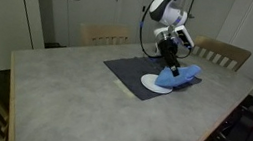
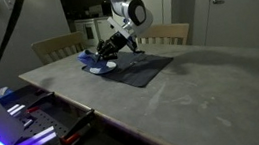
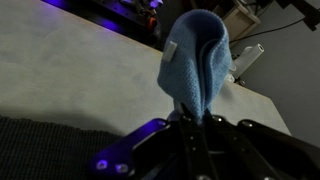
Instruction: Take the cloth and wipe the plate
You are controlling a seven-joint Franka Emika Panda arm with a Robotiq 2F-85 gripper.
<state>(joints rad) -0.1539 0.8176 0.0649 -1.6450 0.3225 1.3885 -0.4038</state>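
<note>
Next, I sweep the blue cloth (image 1: 179,76) in my gripper outward across the open white part of the plate (image 1: 152,83), because most of the cloth hangs past the plate's edge.
My gripper (image 1: 172,65) is shut on the bright blue cloth (image 1: 182,78), which drapes from the fingers over the right part of the small white plate (image 1: 152,82). The plate lies on the dark grey mat (image 1: 126,71). In an exterior view the gripper (image 2: 108,51) holds the cloth (image 2: 95,58) over the plate (image 2: 108,65) at the mat's far end. In the wrist view the cloth (image 3: 197,62) hangs bunched from the shut fingers (image 3: 194,118); the plate is hidden there.
The dark grey mat (image 2: 137,69) lies on a large grey table (image 1: 72,98). Wooden chairs (image 1: 220,52) stand behind the table. A cart with tools and purple light (image 2: 15,123) stands close to the table's edge.
</note>
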